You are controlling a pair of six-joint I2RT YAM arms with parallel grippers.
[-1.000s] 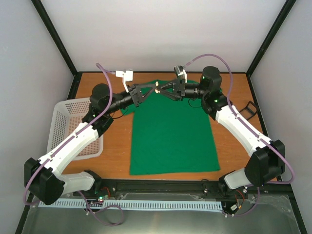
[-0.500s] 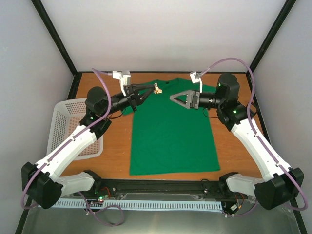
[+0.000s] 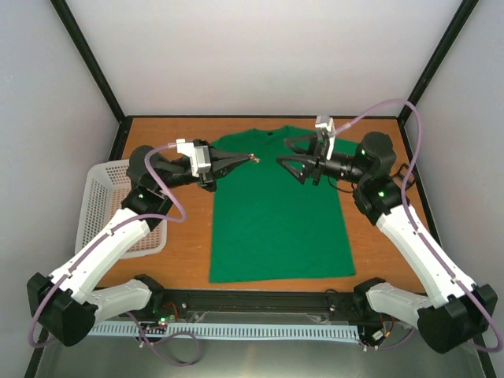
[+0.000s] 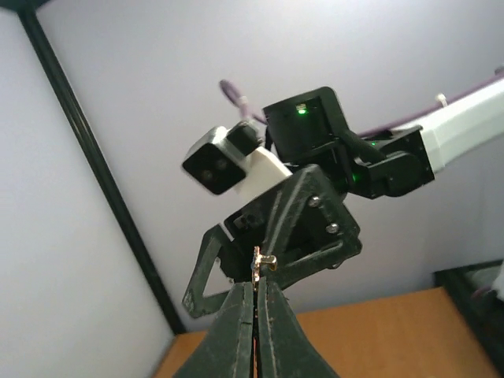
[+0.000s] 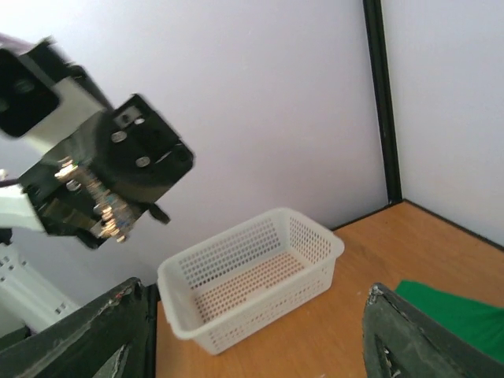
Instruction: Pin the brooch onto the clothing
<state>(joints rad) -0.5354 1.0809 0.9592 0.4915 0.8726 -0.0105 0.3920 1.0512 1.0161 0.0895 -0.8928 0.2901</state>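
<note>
My left gripper is holding the brooch (image 3: 253,158) next to the open fingers of my right gripper, so my right gripper should line up and grab the brooch's loose end (image 5: 116,227) before pinning.
The green T-shirt (image 3: 277,216) lies flat on the table, collar at the far side. My left gripper (image 3: 241,161) is shut on the tiny golden brooch (image 3: 252,157) and holds it in the air above the shirt's upper left part. In the left wrist view the brooch (image 4: 263,263) sticks up from the closed fingertips of that gripper (image 4: 257,285). My right gripper (image 3: 288,153) is open and empty, in the air over the shirt's chest, facing the left gripper with a short gap between them. In the right wrist view its fingers (image 5: 118,331) stand wide apart, and a corner of the shirt (image 5: 457,315) shows.
A white mesh basket (image 3: 98,201) stands at the table's left edge and also shows in the right wrist view (image 5: 315,268). A small black frame-like box (image 3: 404,175) sits near the right edge. Black posts rise at the back corners.
The two grippers met at the brooch over the collar, then parted. The left one turned and moved a little toward the front with the brooch. The right one drew right, turned and now stands open.
</note>
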